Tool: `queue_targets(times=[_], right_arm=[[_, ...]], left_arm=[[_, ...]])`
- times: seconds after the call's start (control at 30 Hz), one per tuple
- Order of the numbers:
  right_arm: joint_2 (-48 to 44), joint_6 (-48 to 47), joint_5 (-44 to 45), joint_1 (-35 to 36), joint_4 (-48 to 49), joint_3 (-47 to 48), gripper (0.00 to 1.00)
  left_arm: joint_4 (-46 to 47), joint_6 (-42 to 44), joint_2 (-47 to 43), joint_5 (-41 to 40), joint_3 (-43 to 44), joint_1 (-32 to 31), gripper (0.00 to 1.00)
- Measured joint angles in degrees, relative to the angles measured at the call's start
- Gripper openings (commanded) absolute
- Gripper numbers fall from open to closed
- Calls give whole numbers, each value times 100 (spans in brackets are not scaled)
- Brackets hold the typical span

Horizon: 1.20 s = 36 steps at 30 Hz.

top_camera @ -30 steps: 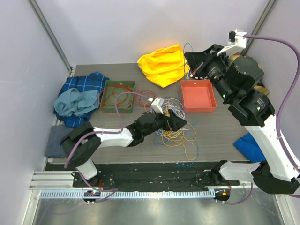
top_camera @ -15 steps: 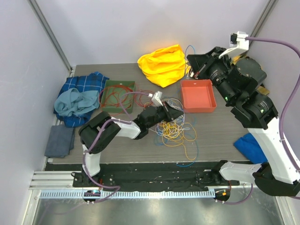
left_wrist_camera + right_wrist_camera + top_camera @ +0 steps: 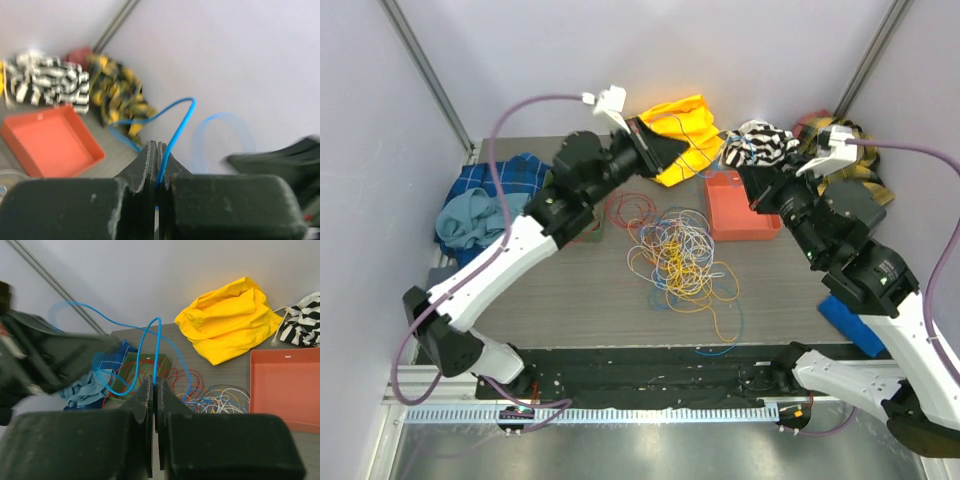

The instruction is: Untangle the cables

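The blue cable's lower part goes into the tangled pile (image 3: 186, 397). My left gripper should hold it up high while my right gripper grabs the cable's part (image 3: 190, 381) close to the loops.
The cables (image 3: 675, 255) lie in a loose tangle of yellow, white, blue and orange loops on the table's middle, with red loops (image 3: 632, 210) at their far left. My left gripper (image 3: 672, 152) is raised high over the back of the table. It is shut on a thin blue cable (image 3: 175, 132), which runs up out of its jaws (image 3: 157, 146). My right gripper (image 3: 752, 183) hangs above the orange tray's far edge and is shut on the same blue cable (image 3: 157, 347), which loops up from its tips (image 3: 154, 382) toward the left gripper.
An orange tray (image 3: 740, 222) sits right of the pile. A green tray (image 3: 127, 365) holding red cable stands left of it. A yellow cloth (image 3: 688, 125) and a striped cloth (image 3: 760, 145) lie at the back. Blue plaid cloth (image 3: 485, 205) lies left, another blue cloth (image 3: 845, 310) right.
My left gripper closed down at the pile on the blue cable, then rose high and back with it. The right arm came lower and nearer, still shut on the cable.
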Motion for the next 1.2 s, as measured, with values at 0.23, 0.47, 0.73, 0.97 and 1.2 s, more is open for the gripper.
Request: queue_targets(times=[0.23,0.47,0.73,0.97,1.2], right_arm=[[-424,168,-98,0,48,-1119,1],[-461,243,-474,0,79,-1738,13],[-575,365,-160,4,-483,-2048,100],[-855,293,284,4,-848,-2052,96],[-855,28,55,4,-769,-2028,92]], left_arm=[[-2015,780,-11,-195,2107,55,0],[-3746,1255,688,-450,3644,55,0],[-4763,1784,1309,-1189,5272,55,0],[-4754,2177,1309,-1711,5495,55,0],[-4774,2568,1565,-1838,5921,52,0]])
